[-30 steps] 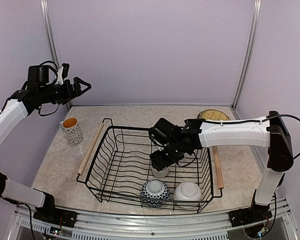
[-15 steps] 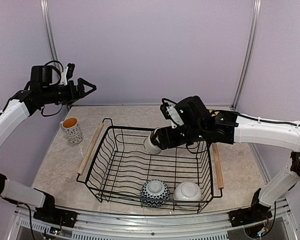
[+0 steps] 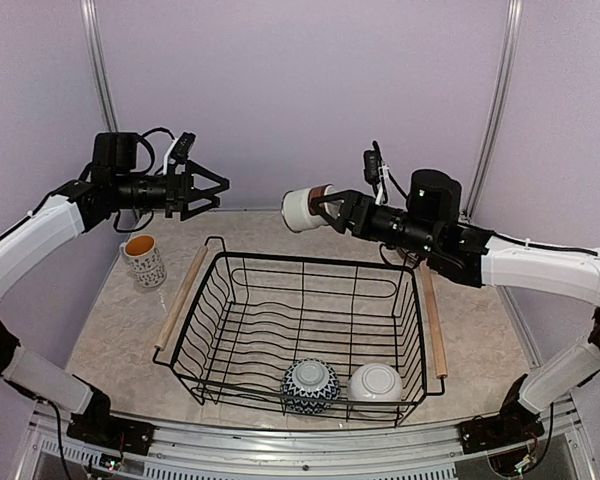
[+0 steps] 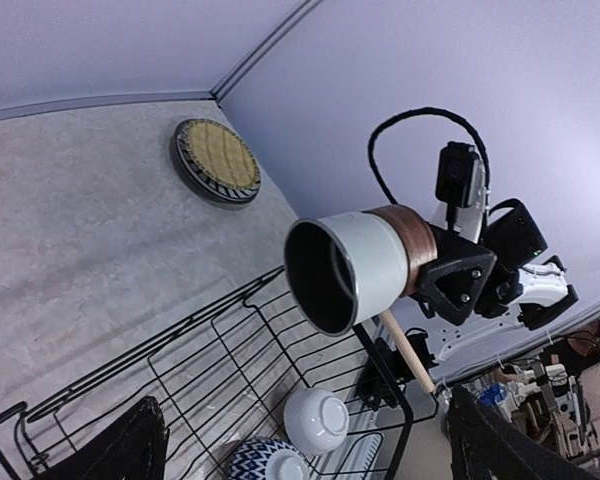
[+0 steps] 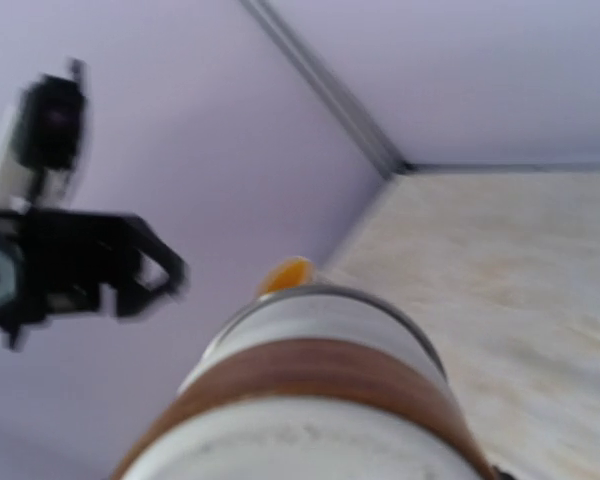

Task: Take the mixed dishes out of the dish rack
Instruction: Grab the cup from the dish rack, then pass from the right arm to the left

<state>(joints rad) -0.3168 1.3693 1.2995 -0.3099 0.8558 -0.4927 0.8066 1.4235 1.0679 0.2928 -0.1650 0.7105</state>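
Note:
Next, I take the white cup by its opening end (image 3: 295, 212) with my left gripper first, because the space (image 3: 176, 268) by the tall patterned cup is far from my right gripper.
My right gripper (image 3: 327, 211) is shut on the white cup with brown band (image 3: 302, 209) and holds it sideways, high above the far edge of the dish rack (image 3: 310, 262). The cup's dark mouth faces my open, empty left gripper (image 3: 212, 188), which is apart from it to the left. The cup covers the lower middle of the right wrist view (image 5: 310, 400) and shows in the left wrist view (image 4: 355, 265). The blue-patterned bowl (image 3: 310, 385) and white bowl (image 3: 375, 382) lie upside down at the rack's near end. The tall patterned cup (image 3: 144, 260) stands left of the rack. The woven yellow mat (image 4: 218, 160) lies on a striped plate in the far corner.
The rack's wooden rod handles lie along its left (image 3: 180, 297) and right (image 3: 435, 320) sides. Purple walls close in the table at the back and both sides. My right arm (image 3: 520, 265) stretches over the rack's far right corner.
My right gripper has lifted the white cup out of the rack and carried it up and back. My left gripper has moved right toward it.

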